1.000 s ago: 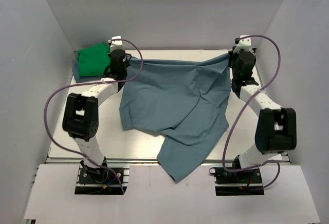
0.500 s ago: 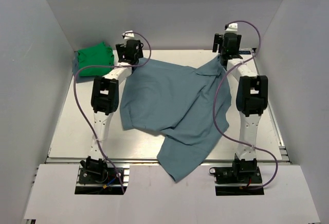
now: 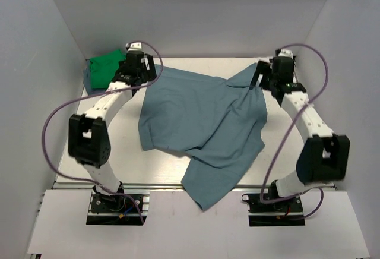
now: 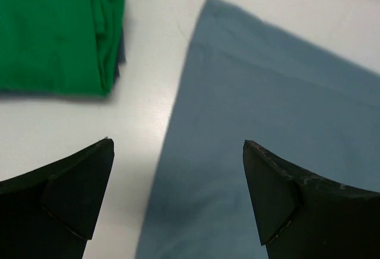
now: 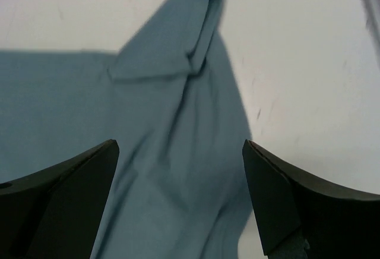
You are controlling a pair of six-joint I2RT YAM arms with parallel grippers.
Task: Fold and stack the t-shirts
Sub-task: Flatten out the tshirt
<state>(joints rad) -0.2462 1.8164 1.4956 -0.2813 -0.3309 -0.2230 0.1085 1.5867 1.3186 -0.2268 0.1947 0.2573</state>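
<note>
The near part of the blue-grey t-shirt is hanging over the table's front edge (image 3: 203, 195), so my left gripper should grab the t-shirt's near corner (image 3: 146, 145) and move it outward over the table together with my right gripper.
The large blue-grey t-shirt (image 3: 202, 119) lies spread across the table, and its near part hangs over the front edge. Its far right corner is folded back on itself (image 5: 178, 51). The green t-shirt (image 3: 105, 69) sits folded at the far left corner. My left gripper (image 3: 144, 72) hovers open over the blue-grey t-shirt's far left edge (image 4: 267, 104), with the green t-shirt (image 4: 53, 27) just to its left. My right gripper (image 3: 261, 79) hovers open above the far right part of the blue-grey t-shirt (image 5: 172, 128). Neither gripper (image 4: 178, 143) (image 5: 181, 143) holds anything.
White walls close in the table (image 3: 119, 146) on the left, back and right. Bare tabletop (image 5: 297, 63) shows to the right of the blue-grey shirt. A strip of bare table (image 4: 148, 81) separates the two shirts. Purple cables loop beside both arms.
Both grippers, shut on the blue-grey shirt's far corners a second ago, have opened and let go. The far edge has dropped onto the table, its right corner folding over. Both arms have drawn back slightly.
</note>
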